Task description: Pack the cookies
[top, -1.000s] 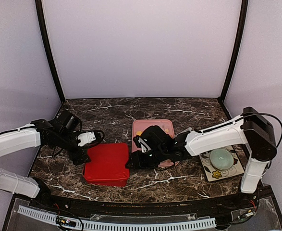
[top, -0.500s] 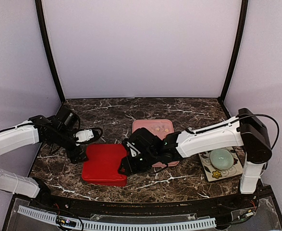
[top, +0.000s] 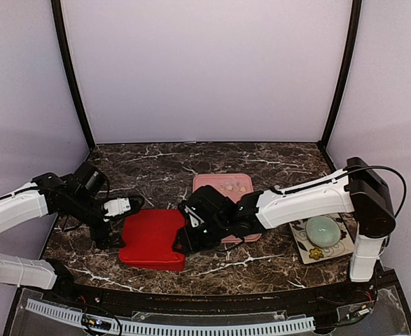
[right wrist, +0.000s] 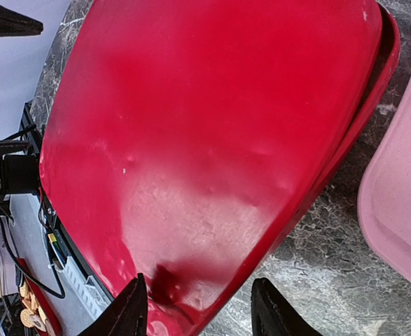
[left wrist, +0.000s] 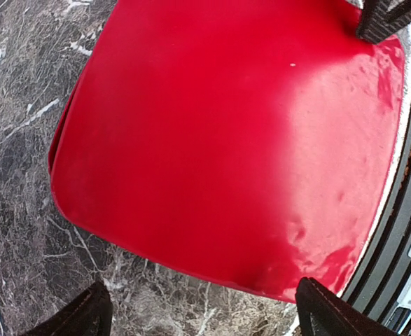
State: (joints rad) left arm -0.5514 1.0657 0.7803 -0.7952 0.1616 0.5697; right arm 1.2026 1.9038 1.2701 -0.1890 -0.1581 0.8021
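Note:
The red lid is gaping at its far corner (left wrist: 59,136), so my left gripper should move down against the lid's near side edge (left wrist: 191,274) and push it toward my right gripper.
A red lid (top: 152,236) lies on a red box at the front middle of the table, gaping at its far corner; what is in the box is hidden. It fills the left wrist view (left wrist: 233,140) and the right wrist view (right wrist: 205,140). My right gripper (top: 182,240) (right wrist: 198,315) is open at the lid's right corner, one finger over the red surface and the other over bare marble beside the edge. My left gripper (top: 120,218) (left wrist: 205,318) stands wide open just off the lid's left edge, holding nothing. Several golden cookies (top: 231,187) lie in a pink tray (top: 209,183) behind the right arm.
A pale green bowl (top: 322,227) sits on a patterned square mat (top: 339,248) at the right. The right arm stretches across the pink tray's front. One finger of the right gripper (left wrist: 391,17) shows at the lid's far edge in the left wrist view.
The red lid has shifted slightly left with the right gripper. My left gripper has drawn back to the left, away from the lid.

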